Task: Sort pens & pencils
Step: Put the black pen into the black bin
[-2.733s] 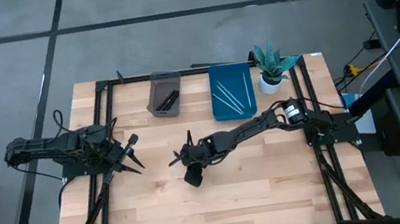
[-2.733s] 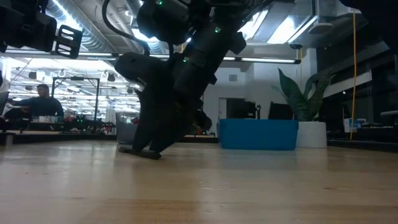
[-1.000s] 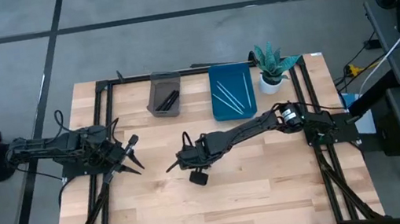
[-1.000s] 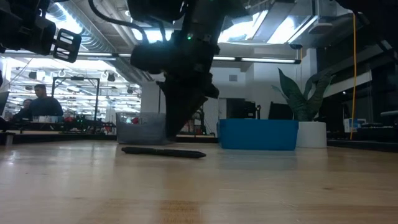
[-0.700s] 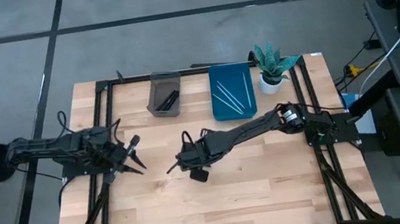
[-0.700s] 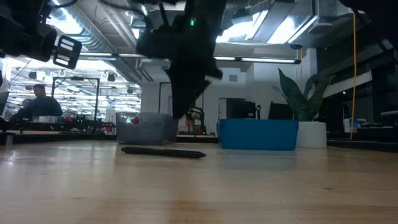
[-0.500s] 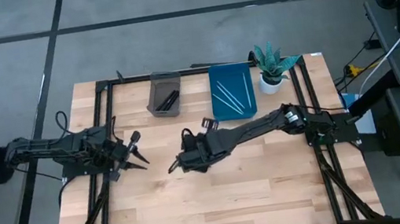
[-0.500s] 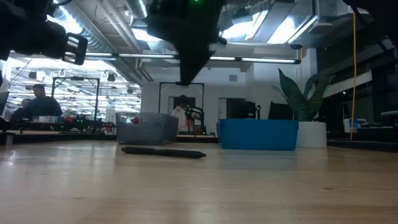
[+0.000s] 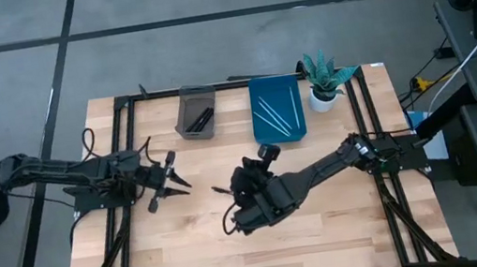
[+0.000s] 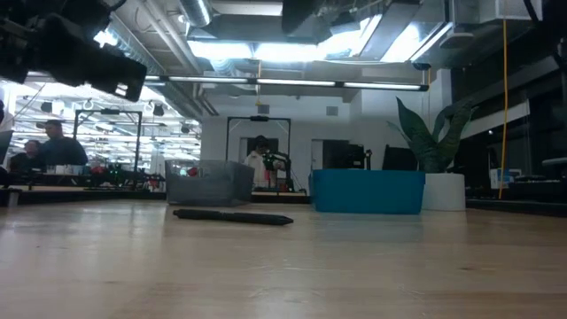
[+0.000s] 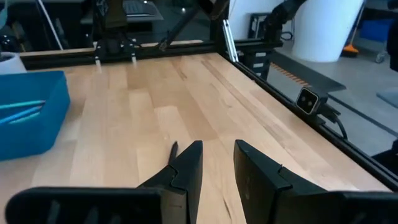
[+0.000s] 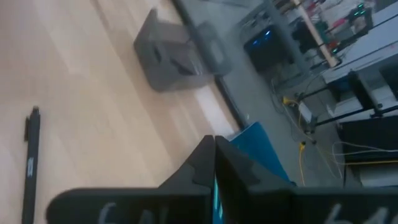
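The robot's shut right gripper crowds the black pen point(image 9: 220, 190) that the open left gripper faces, so the right gripper should draw back before the left gripper takes the pen point(image 10: 232, 217).
One black pen point(image 10: 232, 216) lies flat on the wooden table near its middle, also in the right wrist view point(image 12: 30, 163). My right gripper point(image 12: 213, 147) is shut and raised above the table's middle, right of that pen and apart from it; its arm point(image 9: 302, 179) reaches in from the right. My left gripper point(image 9: 178, 175) hovers open left of the pen, its fingers point(image 11: 186, 165) pointing toward the table's right. More black pens lie in the grey bin point(image 9: 196, 113). Pale teal pencils lie in the blue tray point(image 9: 275, 109).
A potted plant point(image 9: 325, 78) stands at the far right beside the blue tray. Black frame rails point(image 9: 119, 161) run along the table's left and right sides. People sit in the room beyond the table point(image 10: 53, 146). Bare wood lies toward the near edge point(image 9: 257, 254).
My right gripper has risen from just above the black pen, out of the top of the low view, and drawn toward the table's right. My left gripper has moved toward the table's right, closer to the pen. The pen has stayed where it lay.
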### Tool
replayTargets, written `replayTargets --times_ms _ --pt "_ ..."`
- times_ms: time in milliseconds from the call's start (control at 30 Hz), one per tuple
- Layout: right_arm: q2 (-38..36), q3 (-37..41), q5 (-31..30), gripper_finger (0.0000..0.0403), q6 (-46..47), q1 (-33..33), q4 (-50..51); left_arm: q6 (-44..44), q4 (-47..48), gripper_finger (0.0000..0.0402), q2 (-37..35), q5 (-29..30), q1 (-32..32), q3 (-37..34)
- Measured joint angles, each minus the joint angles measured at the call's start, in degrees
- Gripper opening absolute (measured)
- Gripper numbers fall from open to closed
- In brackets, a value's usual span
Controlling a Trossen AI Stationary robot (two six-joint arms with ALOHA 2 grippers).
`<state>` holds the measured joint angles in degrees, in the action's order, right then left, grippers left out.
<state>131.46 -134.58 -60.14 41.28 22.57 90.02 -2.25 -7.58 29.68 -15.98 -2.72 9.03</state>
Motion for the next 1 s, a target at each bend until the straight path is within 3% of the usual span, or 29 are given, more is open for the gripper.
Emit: replayTargets --times_ms 133,267,533,667,900,1000 --pt "-1.38 1.40 -1.94 0.0014 2.05 0.72 -0.05 -1.66 -0.32 0.0086 5.65 1.41 -1.69 4.04" --pt "-5.50 7.97 -2.69 0.0006 5.81 1.30 0.02 -4.43 -0.34 0.0086 10.09 1.90 -3.81 7.45" --pt "-21.31 32.33 -3.25 0.0006 18.46 2.75 -4.17 -6.38 -2.18 0.0086 15.00 6.44 -5.33 8.87" --pt "-29.80 45.95 -2.02 0.0006 14.06 3.61 -19.30 -6.11 -4.67 0.0086 17.61 8.74 -5.17 8.93" --pt "-42.78 69.02 9.88 0.0006 -15.41 2.36 -63.49 -7.28 -2.83 0.0086 28.79 9.44 -3.60 15.62" --pt "-47.86 77.90 16.11 0.0006 -23.47 1.19 -79.11 -8.70 0.75 0.0086 33.75 9.59 -2.53 19.86"
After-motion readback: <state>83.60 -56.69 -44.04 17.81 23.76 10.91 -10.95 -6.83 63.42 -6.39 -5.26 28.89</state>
